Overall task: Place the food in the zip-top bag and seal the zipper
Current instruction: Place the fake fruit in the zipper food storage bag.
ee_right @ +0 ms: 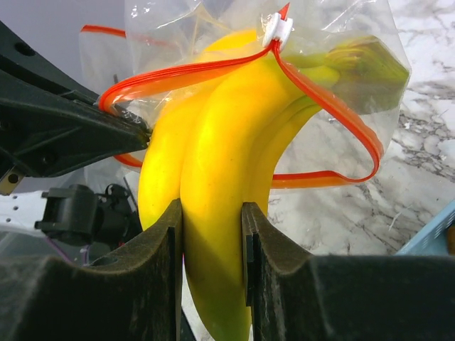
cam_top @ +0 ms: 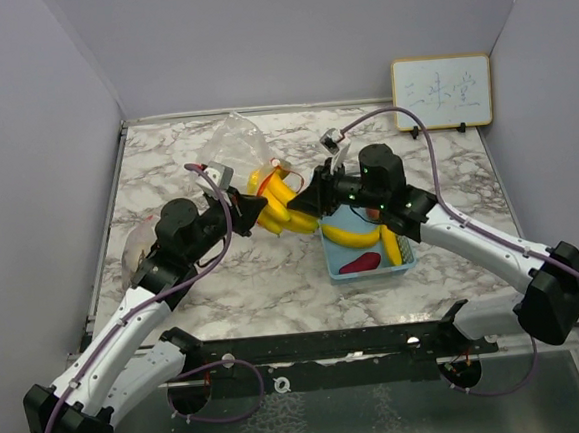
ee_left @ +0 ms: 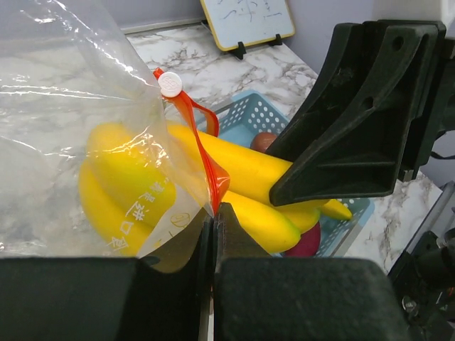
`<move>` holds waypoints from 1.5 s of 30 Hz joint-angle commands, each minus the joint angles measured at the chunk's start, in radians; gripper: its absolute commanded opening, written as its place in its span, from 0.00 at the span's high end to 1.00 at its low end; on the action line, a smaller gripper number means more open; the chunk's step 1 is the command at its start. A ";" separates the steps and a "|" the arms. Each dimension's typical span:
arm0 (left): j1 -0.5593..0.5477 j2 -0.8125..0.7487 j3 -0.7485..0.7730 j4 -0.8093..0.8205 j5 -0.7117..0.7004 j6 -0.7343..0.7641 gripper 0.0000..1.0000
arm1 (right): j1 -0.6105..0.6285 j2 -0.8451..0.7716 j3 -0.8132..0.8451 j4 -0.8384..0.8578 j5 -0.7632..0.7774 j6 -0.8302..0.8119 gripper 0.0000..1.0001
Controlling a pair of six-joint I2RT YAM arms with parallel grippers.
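The banana bunch's near ends poke [cam_top: 274, 219] out of the bag's opening, so next my left gripper pulls the bag's zipper rim [cam_top: 265, 183] over them while my right gripper pushes in.
A clear zip-top bag [cam_top: 232, 146] with a red-orange zipper [ee_right: 334, 114] and a white slider [ee_right: 277, 30] is held up at mid-table with its mouth open. My left gripper [ee_left: 214, 213] is shut on the bag's zipper rim [ee_left: 206, 153]. My right gripper [ee_right: 212, 213] is shut on a yellow banana bunch [ee_right: 220, 142], whose far end is inside the bag's mouth [cam_top: 281, 205]. Another banana [cam_top: 351, 236] and a magenta tuber [cam_top: 359, 263] lie in the light-blue basket [cam_top: 330, 258]. A round brown food there is partly hidden.
A small whiteboard [cam_top: 441, 91] stands at the back right. More clear plastic [cam_top: 141, 243] lies by the left arm. The two grippers are close together, almost touching, above the marble top just left of the basket.
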 commanded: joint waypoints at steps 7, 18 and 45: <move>-0.002 0.062 0.028 0.156 -0.040 -0.055 1.00 | 0.104 -0.035 -0.113 0.440 0.017 -0.058 0.98; -0.002 0.081 0.026 0.190 0.074 -0.138 1.00 | 0.129 -0.087 -0.236 0.702 0.225 -0.160 0.98; -0.020 0.041 -0.205 0.460 0.225 -0.393 1.00 | 0.129 0.024 -0.231 1.061 0.630 0.081 0.98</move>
